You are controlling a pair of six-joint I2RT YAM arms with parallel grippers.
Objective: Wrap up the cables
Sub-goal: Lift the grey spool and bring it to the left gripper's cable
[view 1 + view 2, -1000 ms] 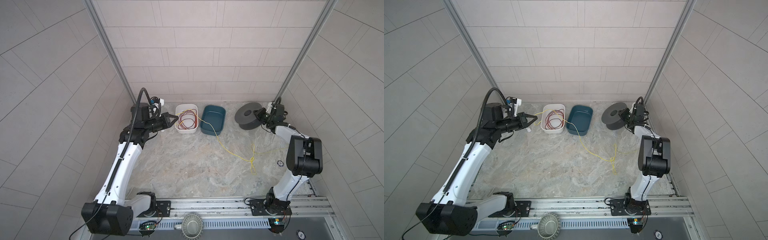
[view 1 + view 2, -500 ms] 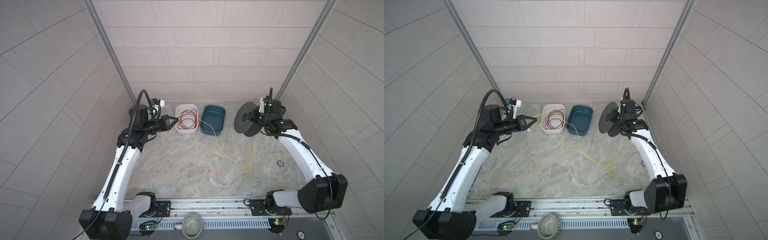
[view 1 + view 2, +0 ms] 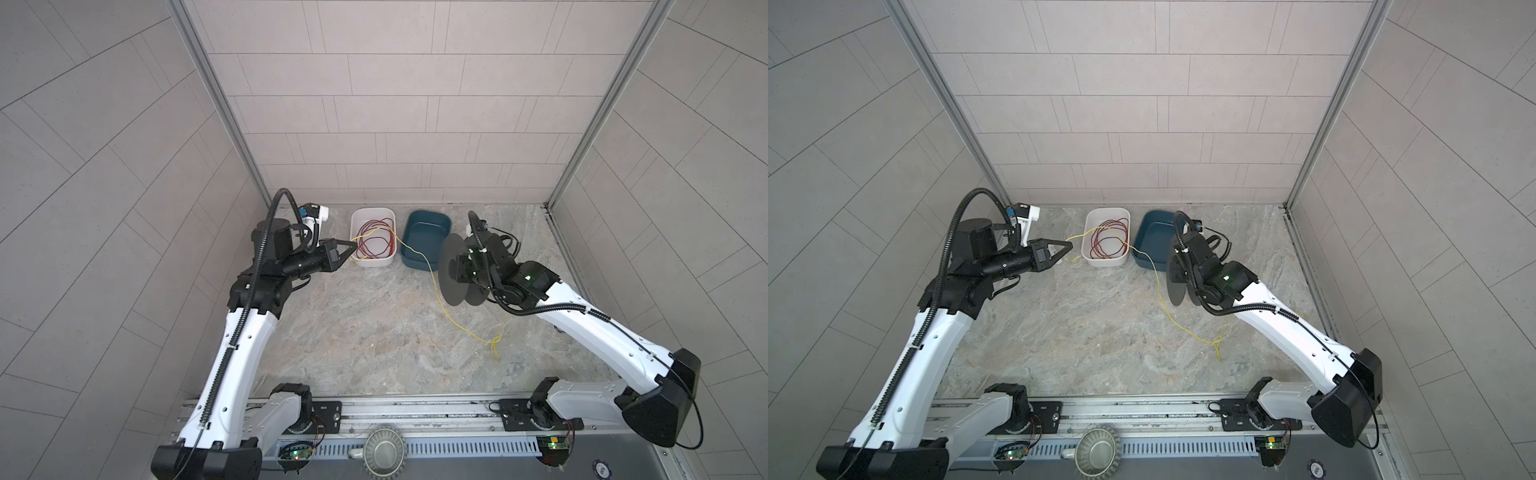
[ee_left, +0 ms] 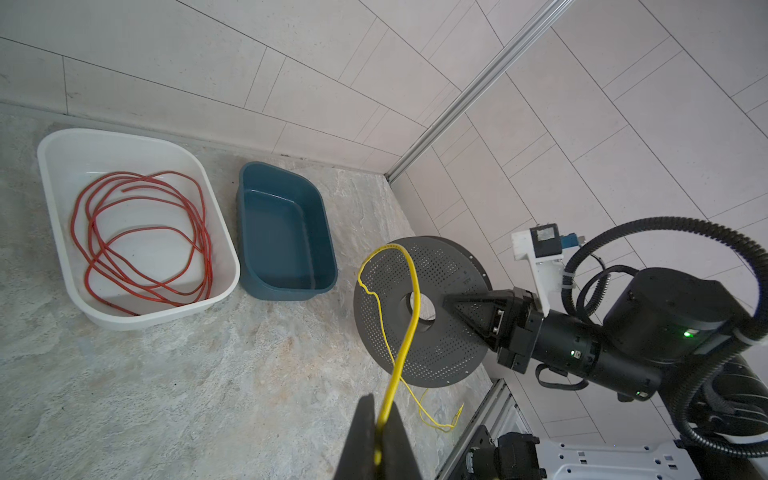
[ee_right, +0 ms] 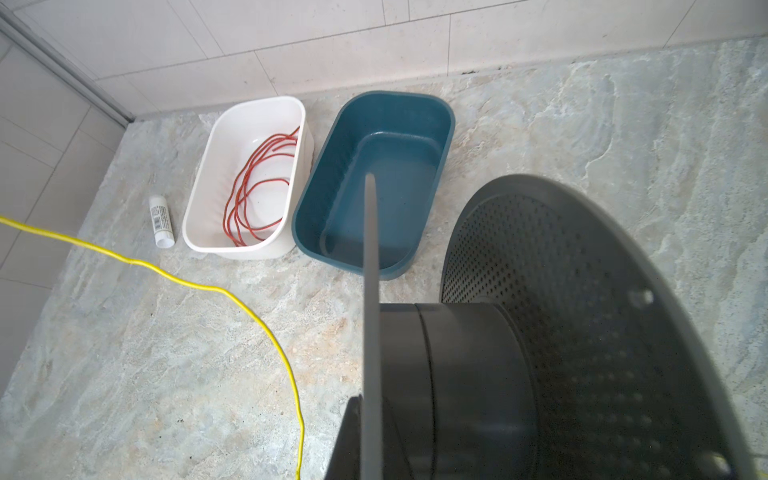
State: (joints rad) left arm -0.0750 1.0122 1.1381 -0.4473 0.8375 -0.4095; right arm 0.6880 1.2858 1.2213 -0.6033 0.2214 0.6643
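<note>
The grey spool (image 3: 452, 273) hangs on edge above the floor, so my right gripper should keep bringing the spool down in front of the blue tray until the spool stands.
The yellow cable (image 3: 440, 299) (image 3: 1163, 299) runs from my left gripper (image 3: 353, 248) (image 3: 1070, 248) across the white tray and the blue tray's corner down to the floor. It ends in a small tangle (image 3: 494, 343). In the left wrist view my left gripper (image 4: 380, 409) is shut on the cable (image 4: 409, 299), which arcs up in front of the spool. My right gripper (image 3: 463, 266) (image 5: 368, 407) is shut on one flange of a grey perforated spool (image 3: 453, 270) (image 3: 1175, 282) (image 5: 582, 332). The spool is held on edge above the floor, right of the cable.
A white tray (image 3: 372, 261) (image 4: 54, 141) holds coiled red wire (image 3: 376, 241) (image 4: 141, 232). A blue tray (image 3: 424, 237) (image 4: 286, 228) stands beside it, with nothing in it. A small white tube (image 5: 161, 222) lies left of the white tray. Tiled walls close in on three sides.
My right arm has carried the spool out of the back right corner toward the middle and turned it on edge. The left gripper keeps its hold and has hardly shifted.
</note>
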